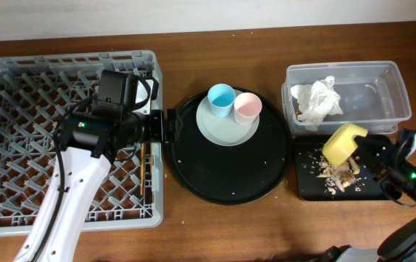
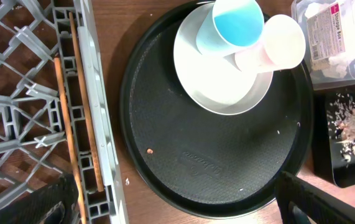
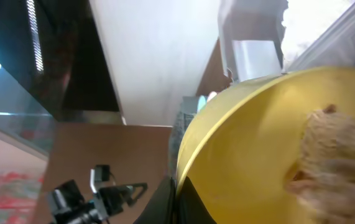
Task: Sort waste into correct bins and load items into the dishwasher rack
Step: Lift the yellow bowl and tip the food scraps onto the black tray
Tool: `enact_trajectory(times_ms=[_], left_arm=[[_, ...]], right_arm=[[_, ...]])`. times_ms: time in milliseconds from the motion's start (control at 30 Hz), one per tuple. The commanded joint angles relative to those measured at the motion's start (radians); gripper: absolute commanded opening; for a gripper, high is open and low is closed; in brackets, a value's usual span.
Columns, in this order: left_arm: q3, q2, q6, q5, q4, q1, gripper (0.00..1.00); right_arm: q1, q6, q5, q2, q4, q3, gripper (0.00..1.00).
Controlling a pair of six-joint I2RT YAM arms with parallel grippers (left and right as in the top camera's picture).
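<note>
The yellow bowl (image 1: 342, 145) is tilted over the shallow black tray, so my right gripper keeps pouring until the scraps drop, then releases it on the round tray (image 1: 232, 175).
My right gripper (image 1: 362, 151) is shut on the rim of the yellow bowl (image 1: 343, 142) and holds it tipped over the shallow black tray (image 1: 308, 188). Beige food scraps (image 1: 336, 175) lie on that tray. In the right wrist view my fingers (image 3: 180, 199) pinch the bowl (image 3: 252, 137), with scraps (image 3: 339, 155) still inside. The white napkin (image 1: 317, 100) lies in the clear tub (image 1: 371, 87). My left gripper (image 1: 165, 127) is open and empty between the grey rack (image 1: 18, 145) and the round tray. The chopsticks (image 2: 65, 118) lie in the rack's right edge. The blue cup (image 1: 221, 99) and pink cup (image 1: 248, 107) rest on the plate (image 1: 226, 129).
The large round black tray (image 1: 229, 171) sits mid-table under the plate and cups. In the left wrist view it (image 2: 214, 162) fills the space between my open fingers (image 2: 177, 208), with a few crumbs on it. My left arm lies across the rack.
</note>
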Motion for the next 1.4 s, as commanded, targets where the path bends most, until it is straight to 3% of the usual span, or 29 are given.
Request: enact_trajectory(times_ms=[0, 133, 267, 533, 867, 1033, 1167, 1367], left_arm=[[0.010, -0.009, 0.002, 0.010, -0.002, 0.006, 0.99], [0.010, -0.009, 0.002, 0.010, -0.002, 0.006, 0.99], [0.010, -0.009, 0.002, 0.010, -0.002, 0.006, 0.99], [0.010, -0.009, 0.002, 0.010, -0.002, 0.006, 0.99], [0.010, -0.009, 0.002, 0.010, -0.002, 0.006, 0.99], [0.010, -0.009, 0.002, 0.010, -0.002, 0.006, 0.99], [0.010, -0.009, 0.002, 0.010, -0.002, 0.006, 0.99], [0.010, -0.009, 0.002, 0.010, -0.002, 0.006, 0.99]], right_arm=[[-0.007, 0.022, -0.065, -0.016, -0.017, 0.000, 0.04], [-0.008, 0.154, -0.065, -0.016, -0.017, 0.001, 0.04], [-0.008, 0.156, -0.043, -0.016, 0.011, 0.001, 0.04], [-0.006, 0.098, -0.062, -0.018, -0.150, 0.001, 0.04], [-0.006, 0.099, -0.047, -0.019, -0.146, 0.006, 0.04], [0.005, 0.103, 0.104, -0.019, -0.226, 0.098, 0.04], [0.090, 0.103, 0.285, -0.029, -0.341, 0.282, 0.04], [0.446, 0.133, 0.571, -0.062, -0.419, 0.482, 0.04]])
